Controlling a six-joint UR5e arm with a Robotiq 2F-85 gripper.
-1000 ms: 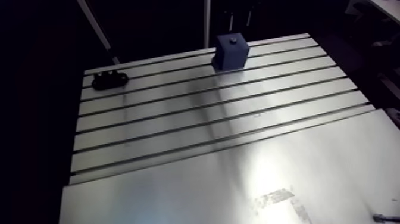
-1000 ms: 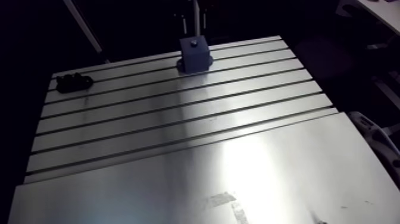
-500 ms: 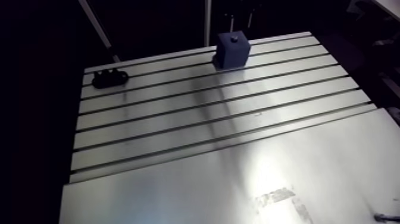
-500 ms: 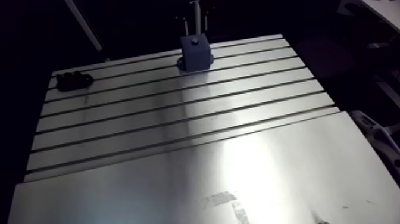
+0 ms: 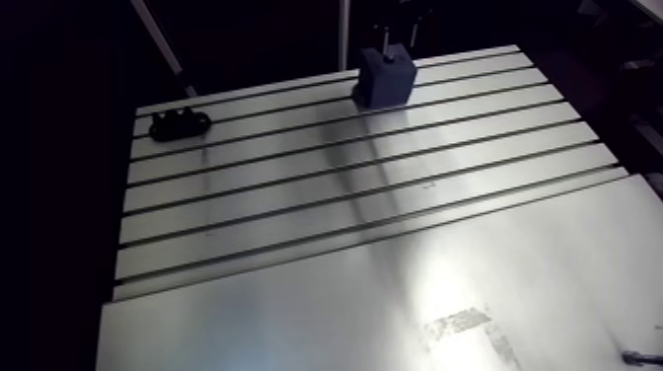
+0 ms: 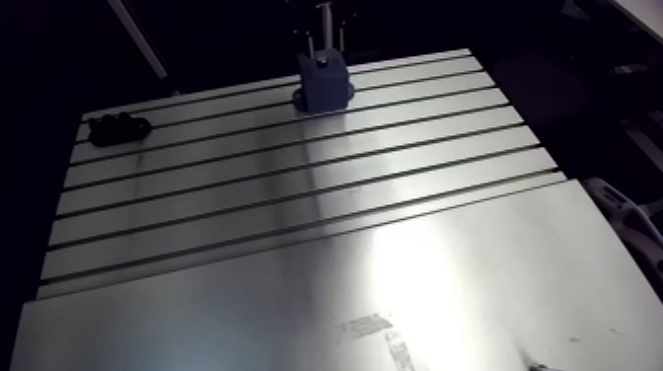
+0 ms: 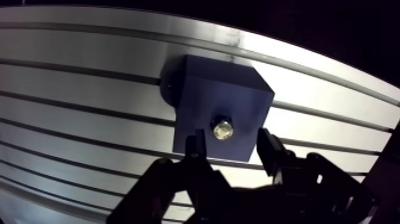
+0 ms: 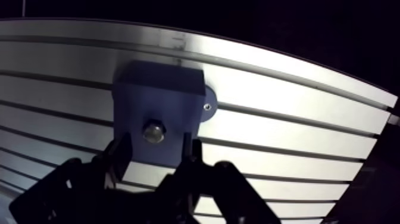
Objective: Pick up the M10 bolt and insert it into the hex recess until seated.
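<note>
My gripper will push down and the M10 bolt [image 7: 223, 129] will sink into the hex hole, because the shiny bolt head still sticks up above the block's top side [image 7: 221, 120].
A dark blue block [image 7: 220, 110] stands on the slotted table [image 5: 326, 207] near its far edge. A shiny bolt head [image 7: 223, 129] sits in the hole in the block's top face. In the wrist view my gripper [image 7: 232, 148] hovers above the block, open, with its two fingertips [image 7: 196, 145] either side of the bolt head and nothing between them. The arm view shows the gripper [image 5: 397, 41] small and dark just over the block [image 5: 385, 79].
A small black fixture [image 5: 180, 123] lies at the table's far left corner. A smooth plate [image 5: 395, 306] covers the near part of the table, with a scuffed patch [image 5: 456, 326] and a small metal piece [image 5: 641, 355] at its near right edge.
The arm view has shifted slightly, so the camera has moved. The gripper stays over the block, and the block and the black fixture have kept their places on the table.
</note>
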